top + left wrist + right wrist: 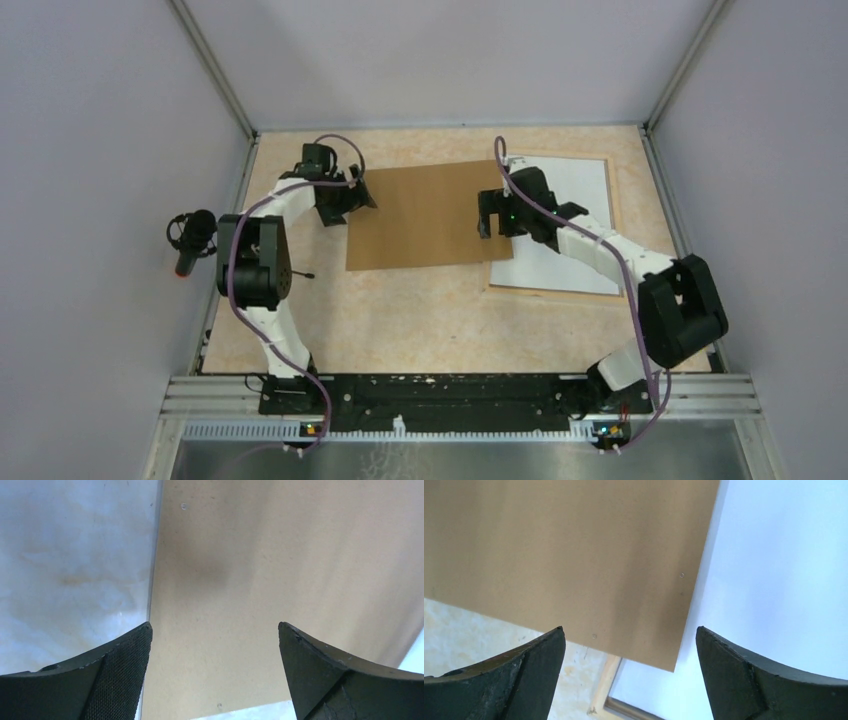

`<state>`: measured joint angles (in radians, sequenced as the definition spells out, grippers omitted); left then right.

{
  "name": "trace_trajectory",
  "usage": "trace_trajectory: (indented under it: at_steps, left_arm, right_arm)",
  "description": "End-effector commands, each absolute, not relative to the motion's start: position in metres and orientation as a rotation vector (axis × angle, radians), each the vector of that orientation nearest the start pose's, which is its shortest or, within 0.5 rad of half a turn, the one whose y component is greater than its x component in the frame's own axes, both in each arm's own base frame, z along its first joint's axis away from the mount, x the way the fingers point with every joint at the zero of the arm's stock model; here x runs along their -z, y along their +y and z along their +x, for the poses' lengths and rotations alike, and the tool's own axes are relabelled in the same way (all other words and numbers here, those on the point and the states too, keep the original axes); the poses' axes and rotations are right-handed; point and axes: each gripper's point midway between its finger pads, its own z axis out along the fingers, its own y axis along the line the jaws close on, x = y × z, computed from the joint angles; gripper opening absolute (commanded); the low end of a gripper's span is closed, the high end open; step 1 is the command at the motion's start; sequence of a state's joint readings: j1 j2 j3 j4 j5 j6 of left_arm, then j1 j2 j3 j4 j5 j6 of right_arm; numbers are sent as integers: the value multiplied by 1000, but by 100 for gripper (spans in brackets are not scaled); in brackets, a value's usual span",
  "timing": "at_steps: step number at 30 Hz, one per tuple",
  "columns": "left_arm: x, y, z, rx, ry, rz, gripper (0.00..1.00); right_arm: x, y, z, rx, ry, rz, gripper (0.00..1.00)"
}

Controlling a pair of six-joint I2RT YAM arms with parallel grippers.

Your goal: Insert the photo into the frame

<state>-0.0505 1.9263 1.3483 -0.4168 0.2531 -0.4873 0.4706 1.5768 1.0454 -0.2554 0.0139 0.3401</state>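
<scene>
The backing board's edge (510, 247) lies flat over the photo under my right gripper. I should therefore bring this gripper around and pinch the board's near long edge (436, 264).
A plain brown backing board (425, 215) lies flat mid-table. To its right a large white sheet (570, 235), the photo lying plain side up, sits inside the frame, whose thin pale wooden strips (612, 205) show along the right and near sides. The board's right edge overlaps the sheet. My left gripper (345, 205) is open and empty over the board's left edge (152, 580). My right gripper (497, 215) is open and empty over the board's near right corner (671, 667). There the white sheet (774, 580) and a frame strip (605, 687) show.
The marbled beige table (420, 320) is closed in by grey walls on the left, far and right sides. A black camera or microphone (190, 240) hangs on the left wall. The arm bases stand on the rail (450, 395) at the near edge.
</scene>
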Motion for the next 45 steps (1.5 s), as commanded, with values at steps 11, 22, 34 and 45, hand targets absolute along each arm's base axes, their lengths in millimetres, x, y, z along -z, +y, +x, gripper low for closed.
trace_trajectory:
  at_steps: [11, 22, 34, 45]
  left_arm:
    - [-191, -101, 434, 676, 2260, -328, 98]
    - [-227, -108, 424, 734, 2177, -281, 98]
    - [-226, -112, 423, 773, 2181, -282, 97]
    - [-220, -112, 424, 773, 2189, -287, 96]
  right_arm:
    - [-153, 264, 267, 216, 1344, -1425, 99]
    - [-89, 301, 281, 646, 1231, -1645, 94]
    - [-52, 311, 311, 950, 1154, -1613, 75]
    - [-19, 289, 346, 1030, 1196, -1607, 61]
